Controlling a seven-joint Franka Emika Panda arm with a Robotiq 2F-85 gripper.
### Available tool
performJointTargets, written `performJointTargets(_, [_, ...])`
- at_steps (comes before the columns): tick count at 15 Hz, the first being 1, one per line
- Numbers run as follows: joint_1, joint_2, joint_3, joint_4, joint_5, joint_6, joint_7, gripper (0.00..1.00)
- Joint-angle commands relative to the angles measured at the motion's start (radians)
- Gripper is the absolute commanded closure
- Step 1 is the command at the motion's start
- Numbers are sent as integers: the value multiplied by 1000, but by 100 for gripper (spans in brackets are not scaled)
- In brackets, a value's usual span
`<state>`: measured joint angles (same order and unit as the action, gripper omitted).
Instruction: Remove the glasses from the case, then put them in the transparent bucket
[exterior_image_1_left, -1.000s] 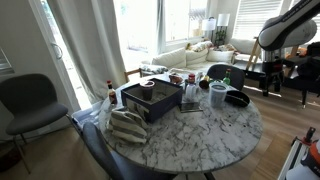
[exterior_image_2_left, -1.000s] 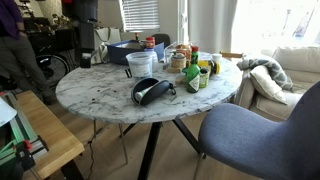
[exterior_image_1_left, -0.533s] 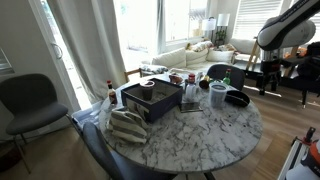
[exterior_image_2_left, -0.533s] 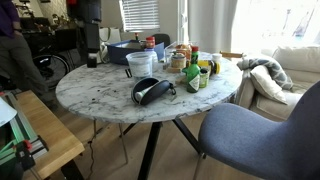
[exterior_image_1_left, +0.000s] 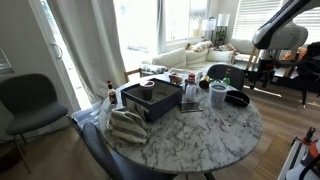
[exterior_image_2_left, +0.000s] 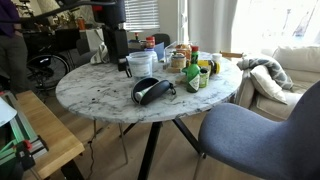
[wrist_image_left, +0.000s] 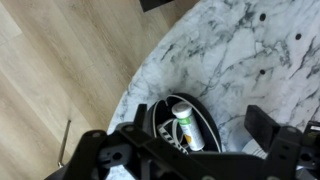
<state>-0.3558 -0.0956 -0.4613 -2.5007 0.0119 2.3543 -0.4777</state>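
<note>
The case is open with the glasses (wrist_image_left: 168, 131) next to the white-capped tube. I should keep moving my gripper toward the case (exterior_image_2_left: 151, 91) until its fingers are on both sides of the glasses.
The black oblong case (wrist_image_left: 190, 118) lies open near the table's edge, right under my gripper (wrist_image_left: 190, 150). Inside it I see a white-capped tube with a green label (wrist_image_left: 186, 126) and thin pale lines that may be the glasses frame. The gripper is open and empty, its fingers wide apart above the case. In both exterior views the case (exterior_image_1_left: 238, 98) (exterior_image_2_left: 150, 90) lies next to the transparent bucket (exterior_image_1_left: 218, 95) (exterior_image_2_left: 141, 64), with the gripper (exterior_image_1_left: 259, 68) (exterior_image_2_left: 122, 64) hanging above the table near them.
A large dark square box (exterior_image_1_left: 152, 100) and a folded striped cloth (exterior_image_1_left: 127, 126) take up the table's far side. Small bottles and jars (exterior_image_2_left: 190, 68) stand behind the case. A blue chair (exterior_image_2_left: 250, 135) stands by the marble table (exterior_image_2_left: 100, 95). Wood floor lies beyond the edge.
The arm has swung in over the table and lowered; the gripper now hangs over the case and bucket. Nothing on the table has moved.
</note>
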Motion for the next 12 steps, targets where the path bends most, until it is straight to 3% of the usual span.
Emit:
performJointTargets(1, [-11, 22, 13, 17, 10, -2, -1, 0])
performJointTargets(3, [-11, 47, 17, 34, 16, -2, 0, 0])
performJointTargets(4, [-6, 71, 23, 27, 15, 114, -44, 0])
performJointTargets(5, [2, 75, 24, 32, 88, 139, -117, 0])
performJointTargets(8, [11, 140, 55, 61, 33, 274, -211, 0])
performJointTargets(11, [11, 139, 105, 48, 185, 322, -404, 0])
performJointTargets(12, [-1, 124, 97, 42, 91, 299, -285, 0])
